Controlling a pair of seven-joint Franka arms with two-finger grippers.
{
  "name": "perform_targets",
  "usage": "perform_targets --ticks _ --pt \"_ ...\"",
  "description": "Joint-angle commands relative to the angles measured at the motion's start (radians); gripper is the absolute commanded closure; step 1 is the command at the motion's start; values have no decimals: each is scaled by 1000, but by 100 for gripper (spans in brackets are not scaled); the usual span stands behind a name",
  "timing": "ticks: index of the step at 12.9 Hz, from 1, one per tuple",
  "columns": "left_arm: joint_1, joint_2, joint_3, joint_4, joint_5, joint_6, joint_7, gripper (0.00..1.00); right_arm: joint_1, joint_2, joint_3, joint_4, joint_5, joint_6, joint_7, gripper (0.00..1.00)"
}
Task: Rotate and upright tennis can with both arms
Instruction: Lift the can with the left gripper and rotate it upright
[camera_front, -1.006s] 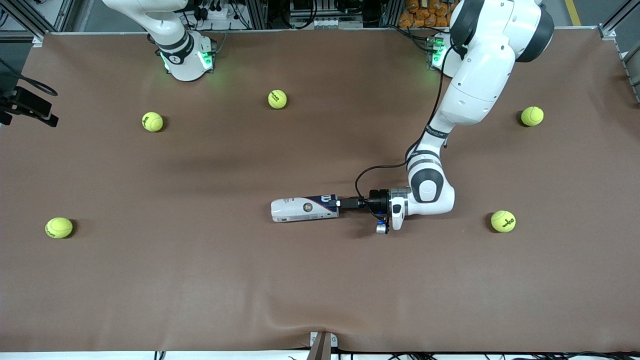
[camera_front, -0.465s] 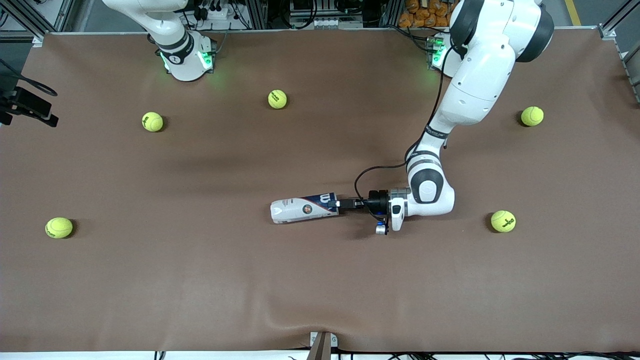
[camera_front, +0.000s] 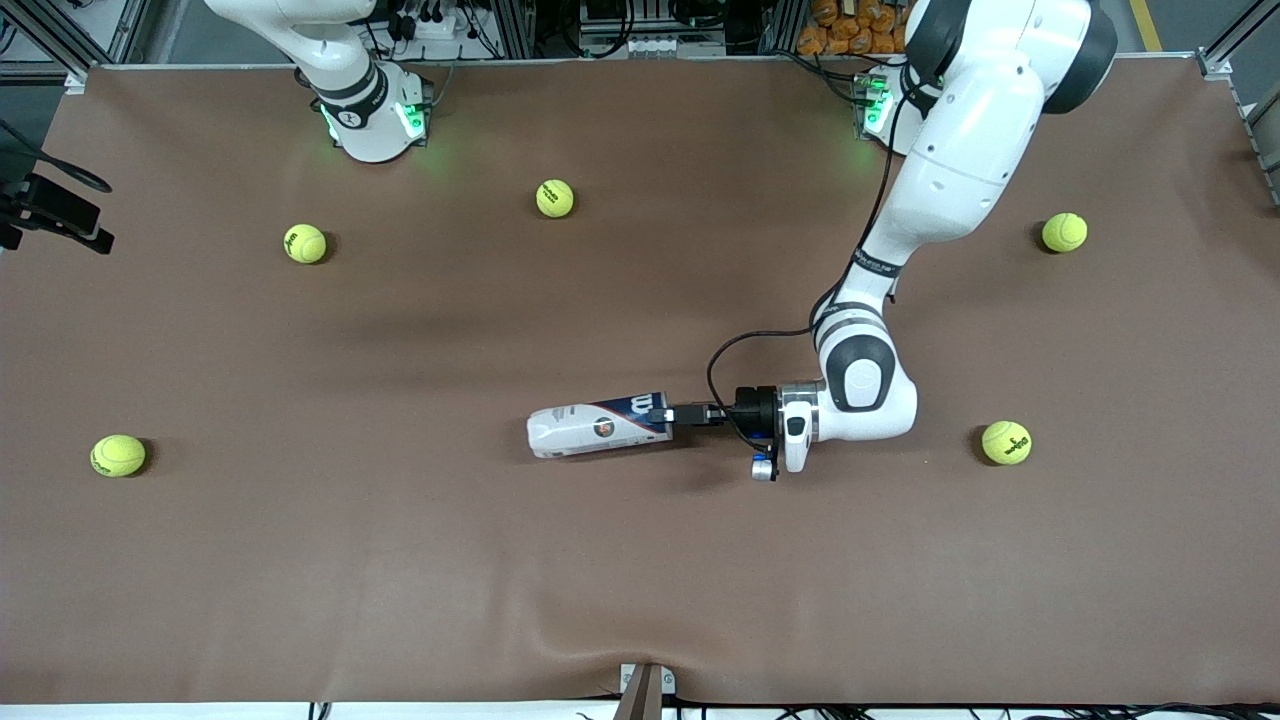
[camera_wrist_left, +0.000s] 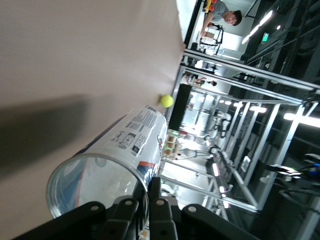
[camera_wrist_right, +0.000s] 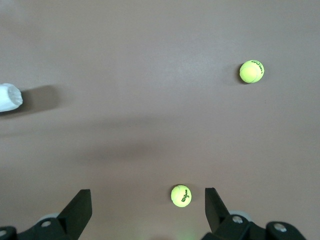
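Note:
The tennis can is held level by its open navy end (camera_front: 649, 406) in my left gripper, which should turn the whitish end (camera_front: 540, 434) down before standing the can upright.
The tennis can (camera_front: 598, 425) is held on its side above the middle of the brown table, navy band toward the left arm's end, whitish end toward the right arm's end. My left gripper (camera_front: 668, 413) is shut on the rim of the can's open navy end. In the left wrist view the clear can (camera_wrist_left: 120, 150) stretches away from the gripper (camera_wrist_left: 152, 182), its rim pinched between the fingers. My right gripper (camera_wrist_right: 148, 197) is open and empty, high over the table near its base; it shows at the left edge of the front view. The can's whitish end (camera_wrist_right: 10, 97) shows at the edge of the right wrist view.
Several yellow-green tennis balls lie scattered on the table: two (camera_front: 555, 198) (camera_front: 305, 243) near the right arm's base, one (camera_front: 118, 455) at that end, and two (camera_front: 1064, 232) (camera_front: 1006, 442) at the left arm's end. The right wrist view shows two balls (camera_wrist_right: 180, 195) (camera_wrist_right: 251, 71).
The can has shifted a little toward the right arm's end and its whitish end has swung slightly nearer the front camera. The left wrist has turned slightly with it.

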Motion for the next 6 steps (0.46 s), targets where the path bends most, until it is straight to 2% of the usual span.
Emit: perform_targets --ticks 1,6 --pt "-4 -88 -3 -21 -8 -1 -132 100 -16 -2 10 5 16 -4 -4 0" --pt "-16 -156 1 58 222 11 -496 100 -15 -2 10 5 16 -4 -6 0"
